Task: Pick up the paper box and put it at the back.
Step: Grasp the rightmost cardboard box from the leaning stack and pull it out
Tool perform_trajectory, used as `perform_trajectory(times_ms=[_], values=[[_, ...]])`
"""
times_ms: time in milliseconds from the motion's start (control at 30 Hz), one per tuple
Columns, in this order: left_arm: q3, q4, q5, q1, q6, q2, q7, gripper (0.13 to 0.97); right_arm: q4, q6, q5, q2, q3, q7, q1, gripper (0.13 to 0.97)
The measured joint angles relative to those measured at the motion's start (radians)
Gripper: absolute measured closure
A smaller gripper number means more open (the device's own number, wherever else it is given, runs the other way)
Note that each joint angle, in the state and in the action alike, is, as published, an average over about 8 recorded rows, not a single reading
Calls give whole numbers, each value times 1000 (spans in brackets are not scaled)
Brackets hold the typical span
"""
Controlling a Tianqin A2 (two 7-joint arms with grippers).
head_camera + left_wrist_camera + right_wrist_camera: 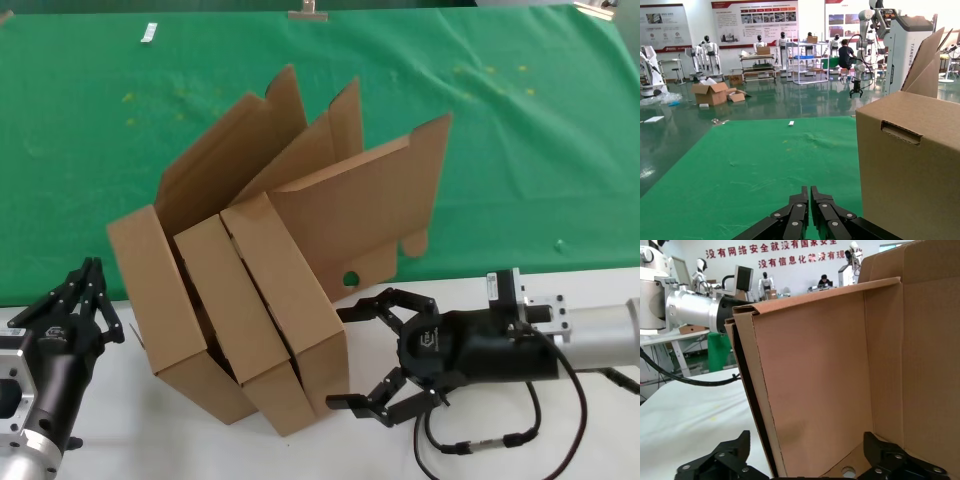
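The paper boxes lean tightly together [262, 287], so I should open my left gripper and steady the box [148, 315] beside it before my right gripper pulls its own box out.
Three alike brown paper boxes lean together across the edge of the green cloth [520, 150], lids raised toward the far side. The rightmost paper box [290, 290] has a notched flap and a round hole. My right gripper [342, 358] is open, and its fingers stand on either side of that box's near right edge without closing on it. In the right wrist view the box [815, 380] fills the space between the spread fingertips [725, 460]. My left gripper [90, 268] is shut and empty, low at the left beside the leftmost box [160, 300]. That box also shows in the left wrist view [910, 165].
The middle box [235, 300] is wedged between the other two. The white tabletop [200, 440] lies in front. A small white item [149, 33] and a tan object [308, 12] lie at the cloth's far edge. A black cable [480, 440] hangs under my right arm.
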Motion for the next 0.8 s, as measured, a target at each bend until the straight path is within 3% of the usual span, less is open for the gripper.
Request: perform_trajectory(times_ms=[333,600,733,800], values=[[0,0,0,0,0,0,0,869,-4,11,-30,-12,14,2,11,414],[0,0,0,0,0,0,0,754,-6,21,-48,-20,23,4,13,627],[0,0,0,0,0,0,0,698,-6,25,-55,-22,27,5,15,627],[0,0,0,0,0,0,0,698,-7,27,-59,-23,29,6,17,670]])
